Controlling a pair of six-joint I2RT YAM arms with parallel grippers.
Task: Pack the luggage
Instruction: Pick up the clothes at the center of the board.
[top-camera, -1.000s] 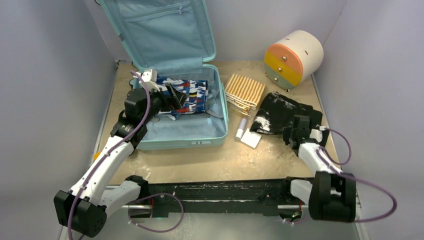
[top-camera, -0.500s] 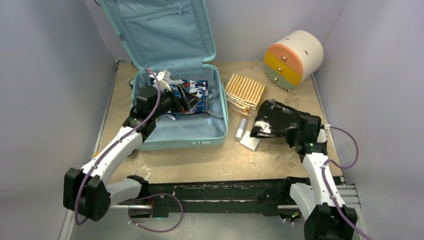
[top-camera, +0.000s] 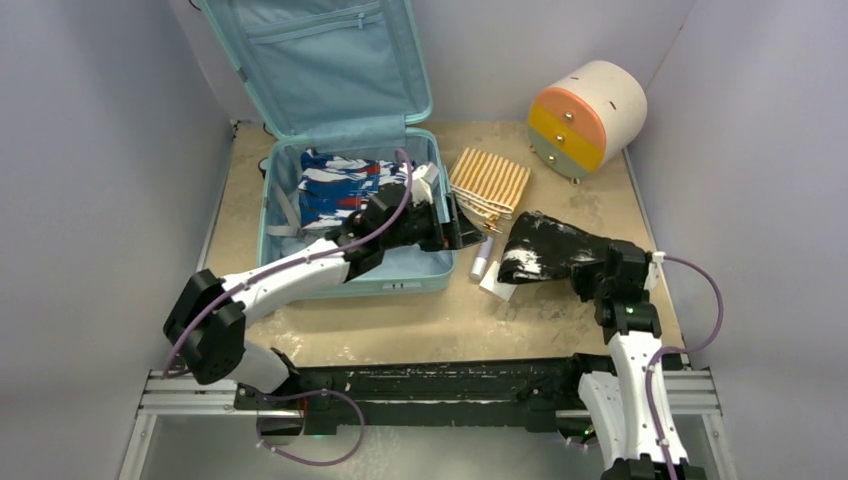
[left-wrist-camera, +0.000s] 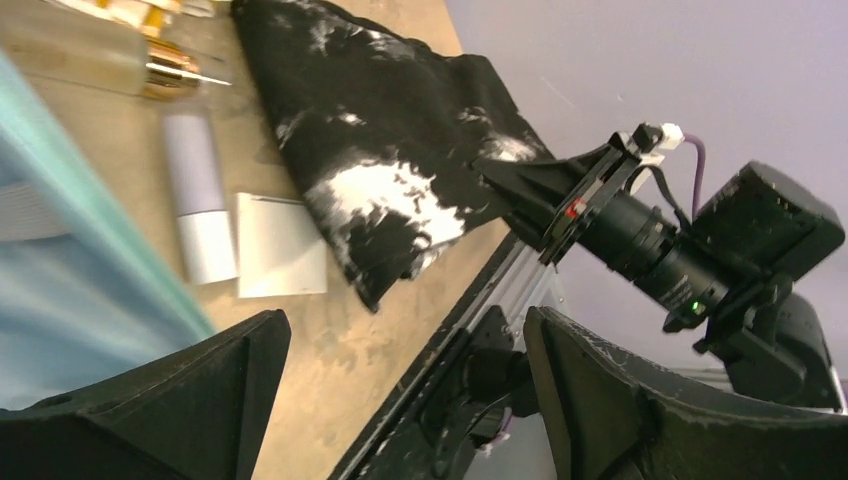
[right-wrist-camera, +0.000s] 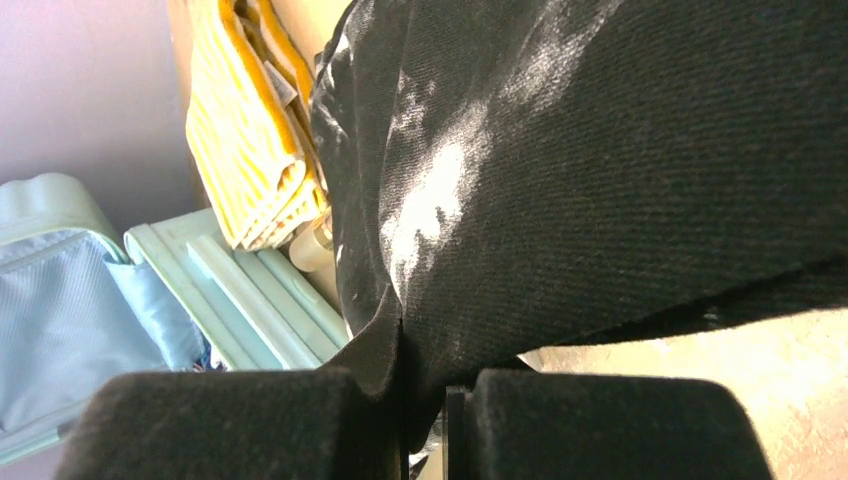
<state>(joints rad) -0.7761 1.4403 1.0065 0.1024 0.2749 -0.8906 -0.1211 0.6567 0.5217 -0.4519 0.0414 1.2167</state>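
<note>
Next, I move my left gripper back, since it blocks the way over the luggage's rim (top-camera: 445, 192), before my right gripper puts the black garment on the patterned garment (top-camera: 342, 190).
The luggage (top-camera: 352, 262), a pale teal suitcase, lies open with its lid upright; a blue, white and red patterned garment (top-camera: 335, 185) rests inside. My left gripper (top-camera: 458, 236) hangs over the case's right rim, open and holding nothing (left-wrist-camera: 400, 400). It faces the black-and-white garment (left-wrist-camera: 400, 170). That garment (top-camera: 545, 250) is lifted off the table at one end, with my right gripper (top-camera: 592, 270) shut on its edge. In the right wrist view the cloth (right-wrist-camera: 620, 180) is pinched between the gripper's (right-wrist-camera: 425, 420) pads.
A yellow striped cloth (top-camera: 490, 183) lies right of the case. A small tube (top-camera: 483, 258) and a white card (top-camera: 500, 283) sit between the case and the black garment. A round cream drawer unit (top-camera: 585, 115) stands at the back right.
My left arm has swung from over the patterned garment inside the case to its right rim. The right arm has risen and lifted one end of the black garment.
</note>
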